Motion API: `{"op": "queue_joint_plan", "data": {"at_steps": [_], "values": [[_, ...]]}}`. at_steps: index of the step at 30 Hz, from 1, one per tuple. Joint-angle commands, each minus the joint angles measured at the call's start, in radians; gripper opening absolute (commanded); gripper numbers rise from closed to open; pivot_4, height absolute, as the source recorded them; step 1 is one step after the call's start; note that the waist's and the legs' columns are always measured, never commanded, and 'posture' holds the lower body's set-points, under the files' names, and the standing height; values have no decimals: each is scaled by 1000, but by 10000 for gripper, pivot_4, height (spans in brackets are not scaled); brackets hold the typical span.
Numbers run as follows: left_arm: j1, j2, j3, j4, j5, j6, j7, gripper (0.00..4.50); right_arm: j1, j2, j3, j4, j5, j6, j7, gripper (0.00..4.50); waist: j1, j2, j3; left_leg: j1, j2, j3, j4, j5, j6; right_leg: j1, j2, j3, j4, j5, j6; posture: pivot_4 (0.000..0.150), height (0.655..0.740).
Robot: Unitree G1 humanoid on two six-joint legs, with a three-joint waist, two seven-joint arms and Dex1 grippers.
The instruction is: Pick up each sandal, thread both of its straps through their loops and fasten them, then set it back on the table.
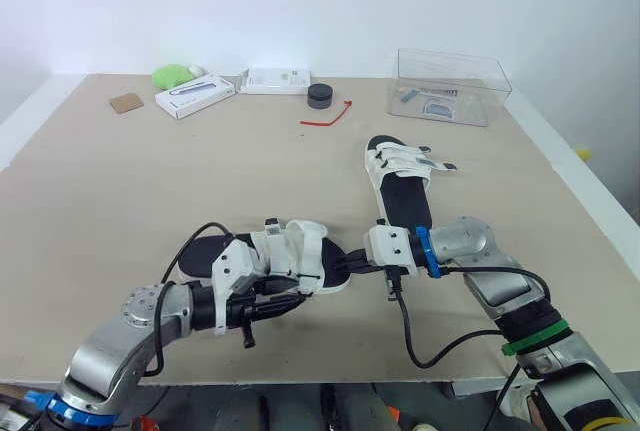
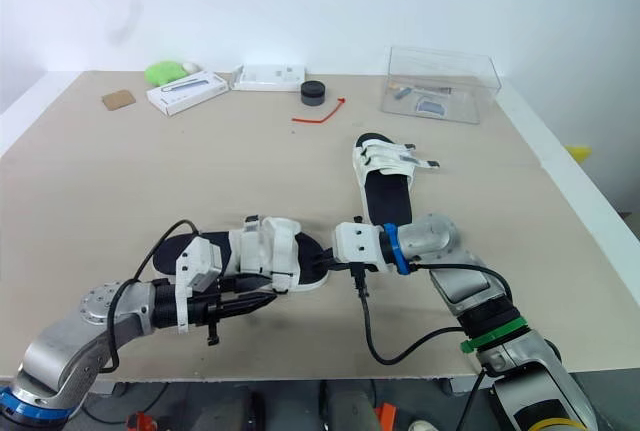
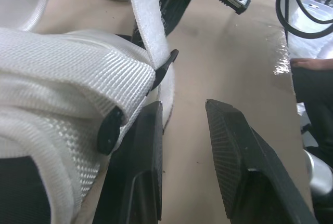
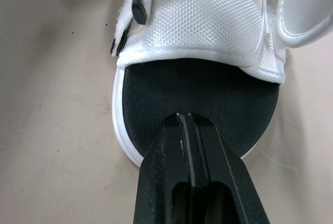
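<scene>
The white strap [image 3: 147, 18] comes up through the black loop [image 3: 164, 70], so I expect it to fold back and lie flat across the sandal when I pull its tip over.
A white-strapped sandal with a black footbed [image 1: 285, 256] lies crosswise near the table's front edge. Its straps [image 3: 62, 73] bulge up over the middle, and one strap end [image 3: 148, 16] stands loose by a black loop. My left gripper [image 1: 278, 305] sits low at the sandal's near side, open, with one finger [image 3: 143, 156] against the white straps and bare table in the gap. My right gripper [image 1: 352, 267] is shut, and its joined fingertips [image 4: 188, 122] rest at the sandal's black toe end. The second sandal [image 1: 400, 183] lies farther back on the right, straps across its far end.
Along the back of the table [image 1: 120, 201] are a clear plastic box [image 1: 450, 86], a red strip [image 1: 328, 116], a black round puck [image 1: 319, 94], two white boxes [image 1: 194, 96], a green object [image 1: 172, 75] and a brown square [image 1: 126, 102].
</scene>
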Motion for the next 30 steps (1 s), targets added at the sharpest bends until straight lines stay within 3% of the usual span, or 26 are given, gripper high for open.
{"op": "queue_joint_plan", "data": {"at_steps": [1,30], "values": [[3,-8,16,-18,37,-90,16,13718,20,-12,18,21,-39,14,4,0,0,0,0,0,0,0,0,0,0,0,0,0,0,0,0,1500,7400],[41,22,6,-43,-14,6,64,13718,10,2,24,42,-45,6,6,0,0,0,0,0,1,0,-1,0,0,-1,1,0,0,0,-1,1500,7400]]}}
